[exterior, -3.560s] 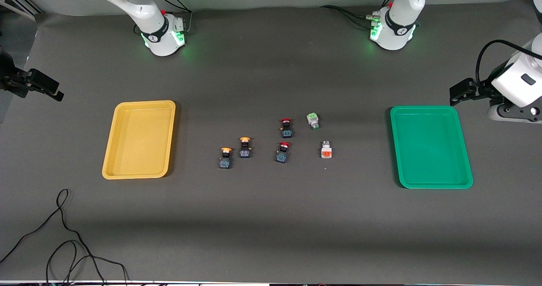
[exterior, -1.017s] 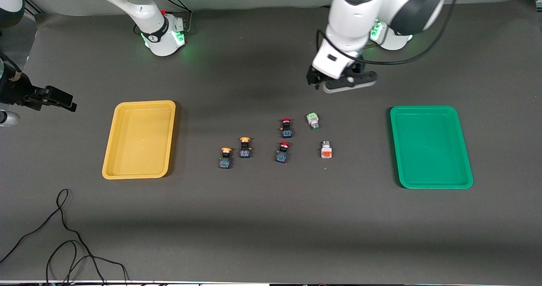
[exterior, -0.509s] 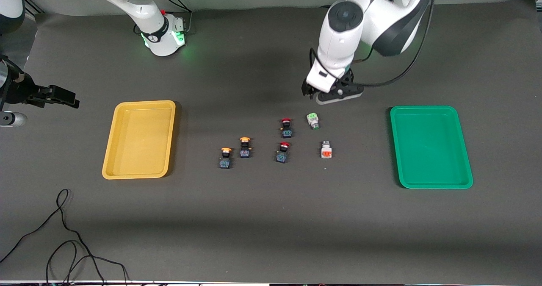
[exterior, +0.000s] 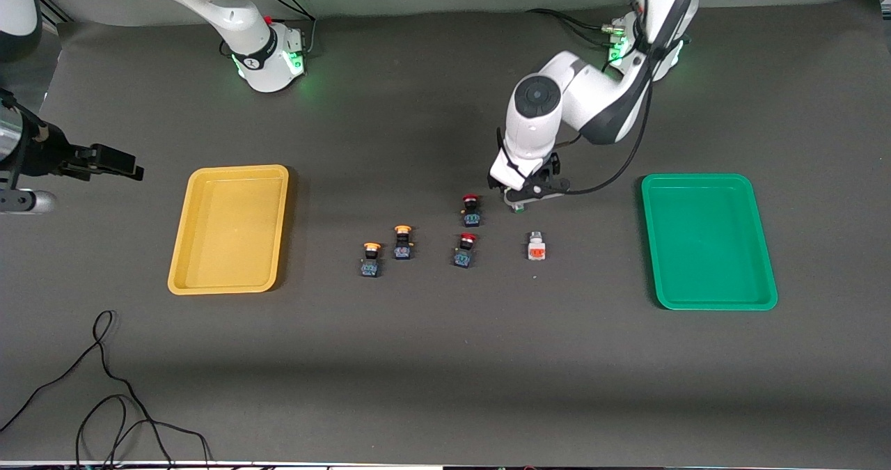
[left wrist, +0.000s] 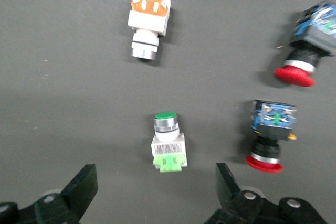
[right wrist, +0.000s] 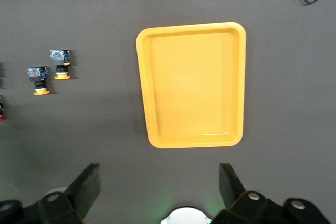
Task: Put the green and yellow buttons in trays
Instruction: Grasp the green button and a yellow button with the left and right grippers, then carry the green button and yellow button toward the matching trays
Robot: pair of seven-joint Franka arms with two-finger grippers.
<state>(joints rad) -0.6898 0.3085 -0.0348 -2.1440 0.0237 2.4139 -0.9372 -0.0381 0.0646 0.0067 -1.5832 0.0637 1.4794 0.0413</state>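
Note:
The green-ended button's white body [left wrist: 168, 147] lines up with the gap between my left gripper's fingers, away from red-capped buttons, so my left gripper should go down next until its fingers are on both sides of that body.
The whitish button with a pale green end [left wrist: 168, 142] lies on the dark mat, and my left gripper [left wrist: 155, 187] hangs open just above it, one finger to each side, touching nothing. In the front view that gripper [exterior: 521, 193] covers most of this button [exterior: 518, 209]. Two yellow-capped buttons [exterior: 371, 260] [exterior: 402, 242] lie between the middle cluster and the yellow tray [exterior: 230, 230]. The green tray [exterior: 708, 241] sits at the left arm's end. My right gripper [exterior: 115, 165] hovers open and empty over the table's right-arm end; its wrist view shows the yellow tray [right wrist: 191, 85] and both yellow buttons [right wrist: 60, 64] [right wrist: 38, 80].
Two red-capped black buttons [exterior: 470, 209] [exterior: 465, 250] lie close beside the green-ended one. A white button with an orange end [exterior: 536, 246] lies nearer to the front camera. A loose black cable [exterior: 104, 386] trails near the front edge at the right arm's end.
My left arm has swung in from its end of the table and come down over the green-ended button, still open. My right gripper has drifted a little toward the yellow tray.

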